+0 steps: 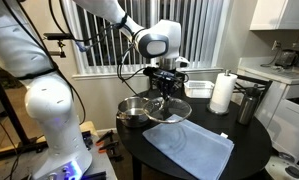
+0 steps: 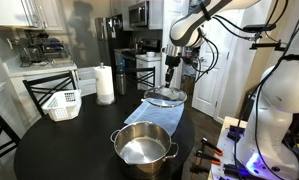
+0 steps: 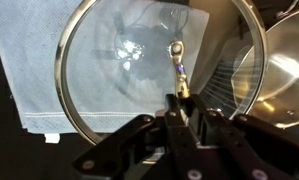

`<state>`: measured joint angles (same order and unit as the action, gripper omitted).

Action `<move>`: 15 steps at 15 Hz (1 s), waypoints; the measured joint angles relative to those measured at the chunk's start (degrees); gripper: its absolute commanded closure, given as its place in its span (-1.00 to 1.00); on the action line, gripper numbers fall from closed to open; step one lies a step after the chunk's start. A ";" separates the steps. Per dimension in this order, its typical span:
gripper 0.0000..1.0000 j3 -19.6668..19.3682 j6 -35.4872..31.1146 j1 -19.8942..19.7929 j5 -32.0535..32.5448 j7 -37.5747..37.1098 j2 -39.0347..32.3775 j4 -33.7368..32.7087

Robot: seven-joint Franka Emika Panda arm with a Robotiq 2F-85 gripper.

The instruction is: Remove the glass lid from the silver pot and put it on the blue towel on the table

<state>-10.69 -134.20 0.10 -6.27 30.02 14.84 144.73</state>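
The glass lid is hanging clear of the silver pot, above the empty blue towel, so the robot's gripper should keep moving across and down until the lid's rim rests there.
My gripper is shut on the knob of the glass lid and holds it in the air, tilted, over the near end of the blue towel. In the other exterior view the gripper carries the lid above the towel. The silver pot stands open beside the towel on the dark round table; it also shows at the front. In the wrist view my gripper grips the knob, the lid fills the frame over the towel, and the pot is at the right.
A white paper-towel roll and a tall dark metal canister stand at the far side of the table. A white basket and the roll show in an exterior view. A chair stands behind the table.
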 measured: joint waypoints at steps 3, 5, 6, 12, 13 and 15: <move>0.91 -0.90 -4.57 -1.68 0.44 -0.01 -1.65 -0.15; 0.91 -0.91 -7.19 -2.56 1.84 -0.41 -4.15 -0.83; 0.91 -0.83 -8.14 -2.90 3.10 -1.30 -5.86 -1.50; 0.91 0.09 -9.79 -3.05 4.69 -2.43 -16.68 -7.81; 0.91 0.41 -9.79 -3.08 4.67 -2.43 -18.10 -8.95; 0.91 1.18 -9.79 -3.30 4.30 -2.43 -20.60 -11.04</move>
<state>-9.51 -143.99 -3.20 -1.97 27.59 -5.76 133.69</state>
